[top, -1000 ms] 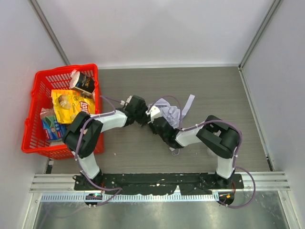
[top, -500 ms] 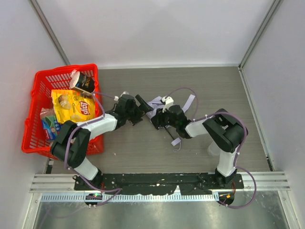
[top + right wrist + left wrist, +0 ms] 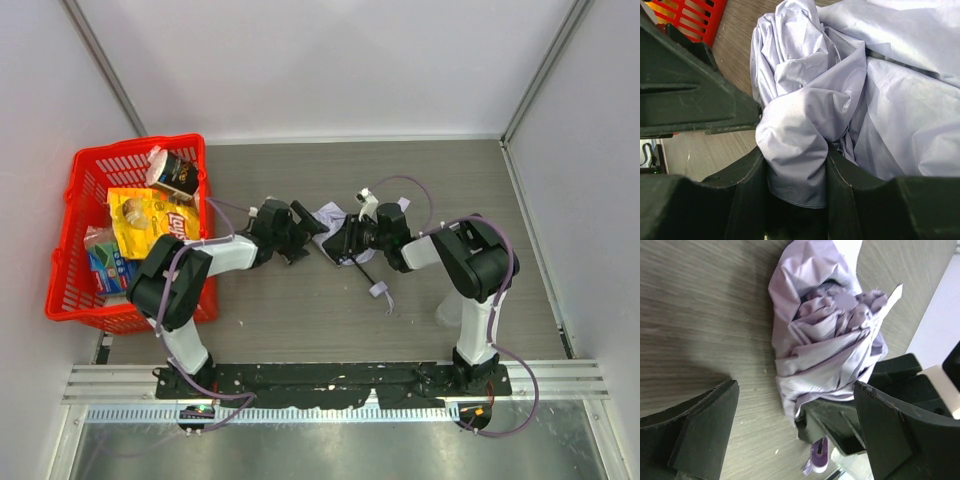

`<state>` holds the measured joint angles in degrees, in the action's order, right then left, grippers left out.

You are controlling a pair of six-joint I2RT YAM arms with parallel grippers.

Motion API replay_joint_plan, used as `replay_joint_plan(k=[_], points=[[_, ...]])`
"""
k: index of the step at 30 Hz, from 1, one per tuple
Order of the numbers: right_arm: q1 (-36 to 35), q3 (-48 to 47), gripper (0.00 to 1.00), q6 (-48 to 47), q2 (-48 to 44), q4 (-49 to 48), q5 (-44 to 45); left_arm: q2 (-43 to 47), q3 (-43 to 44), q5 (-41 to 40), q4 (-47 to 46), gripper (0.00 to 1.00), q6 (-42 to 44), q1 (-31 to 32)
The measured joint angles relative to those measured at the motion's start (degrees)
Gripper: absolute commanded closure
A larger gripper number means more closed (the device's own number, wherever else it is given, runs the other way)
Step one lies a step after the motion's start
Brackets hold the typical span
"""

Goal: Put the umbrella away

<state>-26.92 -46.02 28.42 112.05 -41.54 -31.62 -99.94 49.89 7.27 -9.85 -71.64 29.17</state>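
Observation:
The robot's right gripper holds the canopy down while the strap lies loose point(image 3: 404, 203) behind it, so next the left gripper clamps the canopy point(image 3: 328, 214) before the right gripper takes the strap.
The umbrella's pale lavender canopy point(image 3: 330, 214) lies bunched on the table between my two grippers. Its thin black shaft point(image 3: 362, 272) runs out to the small handle point(image 3: 378, 290) nearer the arm bases. My right gripper point(image 3: 345, 243) is shut on a fold of the canopy point(image 3: 865, 95); the fabric fills the gap between the fingers, right gripper point(image 3: 795, 170). My left gripper point(image 3: 302, 228) stands wide open just left of the canopy point(image 3: 830, 335), touching nothing. In the left wrist view, the left gripper point(image 3: 797, 432) frames the fabric and the right gripper's black fingers point(image 3: 845, 422).
A red basket point(image 3: 138, 144) sits at the left edge of the table, holding a yellow chips bag point(image 3: 150, 220), a dark packet point(image 3: 176, 176) and other snacks. Walls close in the table at the back and on both sides.
My left gripper has opened and let go of the umbrella, backing off slightly to the left. The right arm has mainly turned its gripper, still gripping the canopy; the handle has shifted right.

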Motion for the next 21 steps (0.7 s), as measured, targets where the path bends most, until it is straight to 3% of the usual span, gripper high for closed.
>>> replay_joint_plan(k=[9, 10, 12, 17, 19, 21], points=[[0.4, -1.4, 0.99, 0.7, 1.5, 0.0, -3.1, -3.9, 4.0, -3.5, -1.4, 0.0, -4.9, 2.5], [0.4, -1.4, 0.99, 0.7, 1.5, 0.0, -3.2, -4.6, 5.5, -4.1, 0.0, 0.07, -5.2, 2.7], [0.4, -1.5, 0.99, 0.7, 1.5, 0.2, -3.4, -6.3, 9.0, -5.6, 3.7, 0.12, -5.9, 3.0], [0.5, -2.2, 0.99, 0.3, 1.5, 1.6, -4.0, -8.4, 11.3, -8.1, 5.6, 0.4, -6.0, 3.3], [0.5, -2.6, 0.99, -0.2, 1.5, 2.7, -4.1, -8.8, 11.3, -8.7, 5.6, 0.58, -5.3, 3.3], [0.5, -3.1, 0.99, -1.0, 1.5, 4.0, -4.3, -8.8, 10.9, -9.1, 4.9, 0.86, -4.2, 3.4]])
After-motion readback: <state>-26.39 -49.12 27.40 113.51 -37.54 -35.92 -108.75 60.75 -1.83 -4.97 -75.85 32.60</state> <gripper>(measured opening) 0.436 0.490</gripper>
